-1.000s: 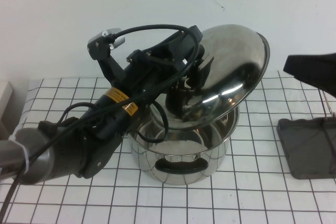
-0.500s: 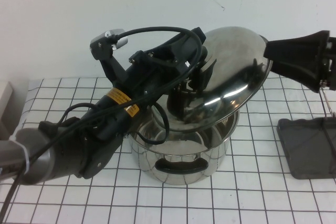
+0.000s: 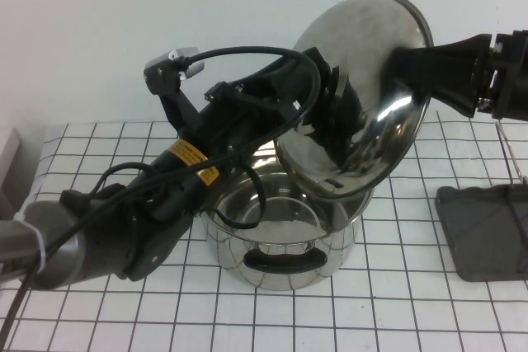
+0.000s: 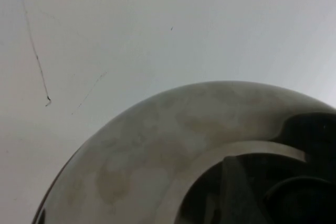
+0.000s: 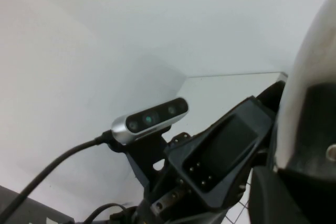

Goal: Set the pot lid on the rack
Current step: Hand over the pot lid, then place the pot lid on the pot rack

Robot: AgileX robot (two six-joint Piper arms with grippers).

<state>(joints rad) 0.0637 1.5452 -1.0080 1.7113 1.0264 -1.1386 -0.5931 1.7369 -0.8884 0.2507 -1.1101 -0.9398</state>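
Next, I let go of the lid's knob with my left gripper and move that gripper away before the lid goes to the rack (image 3: 485, 232), because my right gripper is at the pot lid's rim (image 3: 426, 32).
The pot lid (image 3: 371, 47), a shiny steel dome, is held tilted almost on edge in the air above the open steel pot (image 3: 280, 241). My left gripper (image 3: 334, 113) is shut on the lid at its centre; the knob is hidden behind the gripper. The lid fills the lower part of the left wrist view (image 4: 157, 145). My right gripper (image 3: 398, 68) reaches in from the right, shut on the lid's right rim. The lid's edge shows in the right wrist view (image 5: 310, 87). The rack's dark grey mat (image 3: 483, 232) and a thin wire rod (image 3: 513, 158) are at the right edge.
The checked tablecloth (image 3: 396, 302) covers the table. A white wall stands behind. My left arm's wrist camera (image 5: 152, 118) shows in the right wrist view. A pale object (image 3: 7, 154) sits at the far left edge.
The lid has been raised and tipped from a shallow slant to nearly upright. My right gripper has come in from the right edge to the lid's rim.
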